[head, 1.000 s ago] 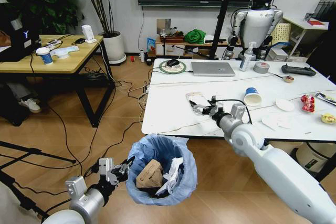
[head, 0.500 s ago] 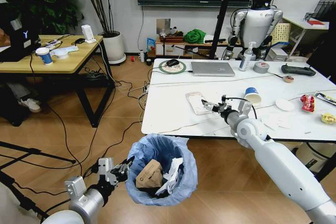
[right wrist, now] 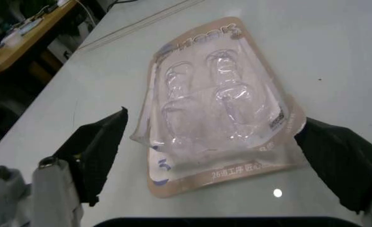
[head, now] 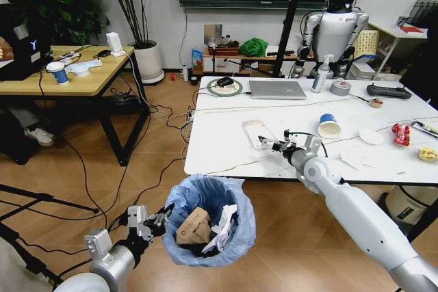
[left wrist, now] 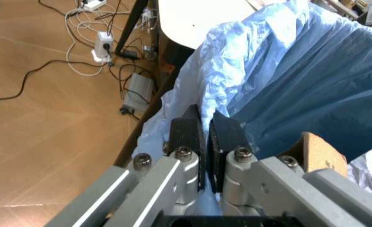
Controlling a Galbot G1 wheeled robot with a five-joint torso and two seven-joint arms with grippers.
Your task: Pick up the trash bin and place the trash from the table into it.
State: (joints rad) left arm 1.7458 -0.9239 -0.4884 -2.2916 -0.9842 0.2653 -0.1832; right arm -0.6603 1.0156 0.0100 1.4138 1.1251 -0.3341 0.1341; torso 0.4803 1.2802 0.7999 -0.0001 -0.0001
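Note:
My gripper will bring the card along, tipped up steeply, when it lifts the clear plastic wrapper, because the wrapper is still joined to its printed card at the wrapper's far end.
The trash bin (head: pixel 209 220), lined with a light-blue bag (left wrist: pixel 287 71), hangs above the floor in front of the table (head: pixel 219 148). My left gripper (head: pixel 159 221) is shut on its rim, its fingers (left wrist: pixel 187 135) pinching the bag. A brown cardboard piece (head: pixel 194 227) and white paper lie inside. My right gripper (head: pixel 269 144) is low over the table, open, with the clear plastic wrapper (right wrist: pixel 221 101) between its fingertips (right wrist: pixel 104 137). Further right lie a paper cup (head: pixel 329 126), white lid (head: pixel 371 137), red wrapper (head: pixel 401 134), yellow wrapper (head: pixel 428 153) and paper scraps (head: pixel 359 158).
A silver laptop (head: pixel 277 89), tape roll (head: pixel 341 88) and black controller (head: pixel 389 91) sit at the table's far side. A wooden desk (head: pixel 68 73) stands to the left, with cables (head: pixel 164 121) across the floor between. Another robot (head: pixel 335 32) stands behind the table.
My right gripper pulled a little to the right, then came back to the clear wrapper, lower to the table. The left gripper and the bin have hardly moved.

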